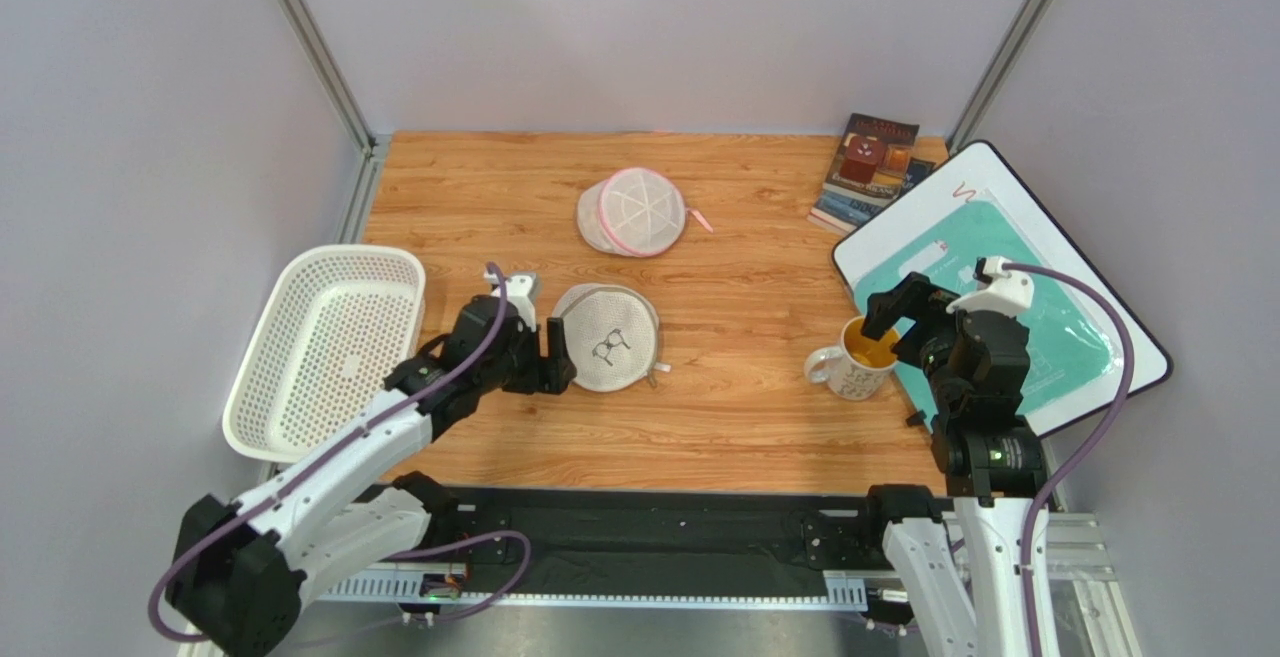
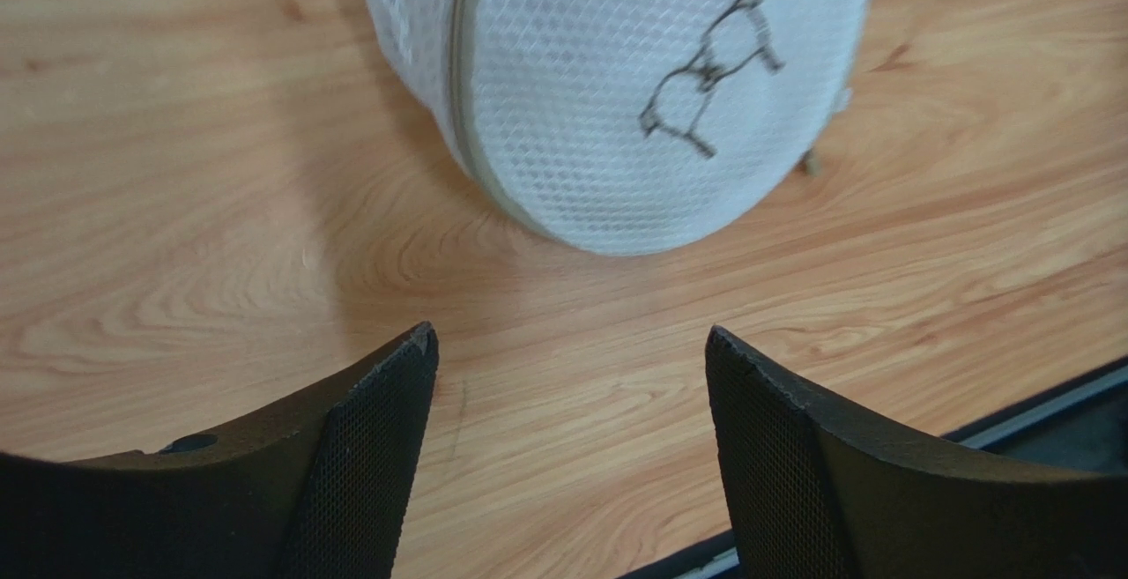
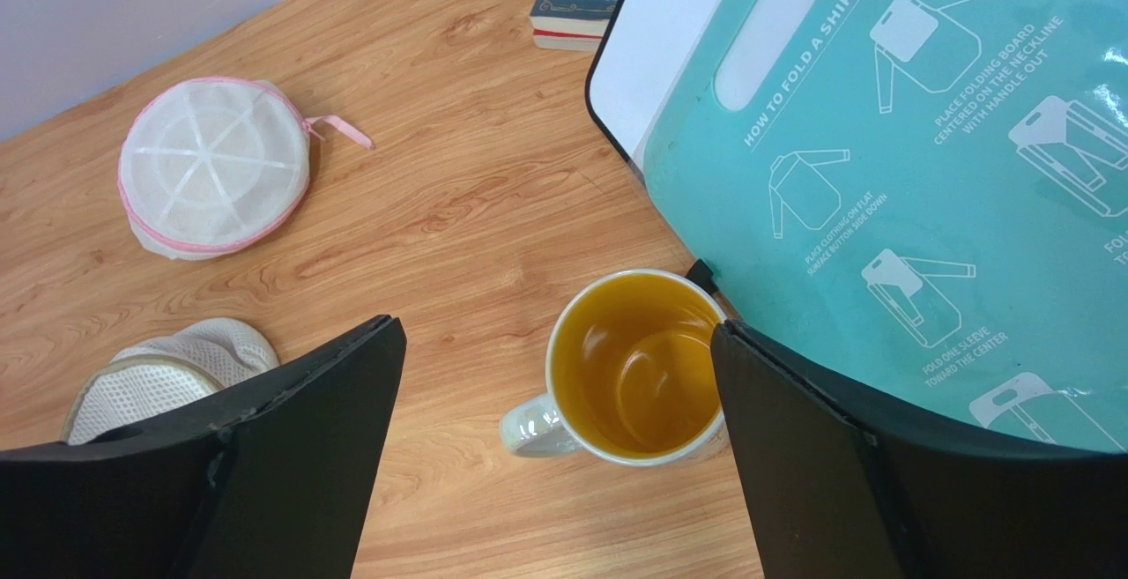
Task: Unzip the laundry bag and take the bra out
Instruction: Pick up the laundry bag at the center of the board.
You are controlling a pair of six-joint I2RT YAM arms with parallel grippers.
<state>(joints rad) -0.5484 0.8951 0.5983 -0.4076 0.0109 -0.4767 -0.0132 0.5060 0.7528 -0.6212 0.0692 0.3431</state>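
Observation:
The zip pull (image 1: 652, 380) is across the laundry bag from my left gripper, so next my right gripper moves over and grabs the rim (image 1: 657, 339) next to the zip pull.
The laundry bag (image 1: 606, 336) is a round beige-white mesh pouch with a dark bra pictogram, lying on the wooden table near its middle. It fills the top of the left wrist view (image 2: 622, 83), its zip along the left rim, closed as far as I can see. The bra is hidden. My left gripper (image 1: 553, 357) (image 2: 569, 354) is open and empty, just left of the bag, not touching it. My right gripper (image 1: 896, 315) (image 3: 556, 341) is open and empty, high over a mug. The bag's edge shows in the right wrist view (image 3: 166, 370).
A second round mesh pouch with pink trim (image 1: 634, 212) (image 3: 212, 167) lies further back. A white mug with a yellow inside (image 1: 851, 362) (image 3: 636, 368) stands right of centre. A teal folding board (image 1: 1004, 290), books (image 1: 869, 170) and a white basket (image 1: 323, 347) line the sides.

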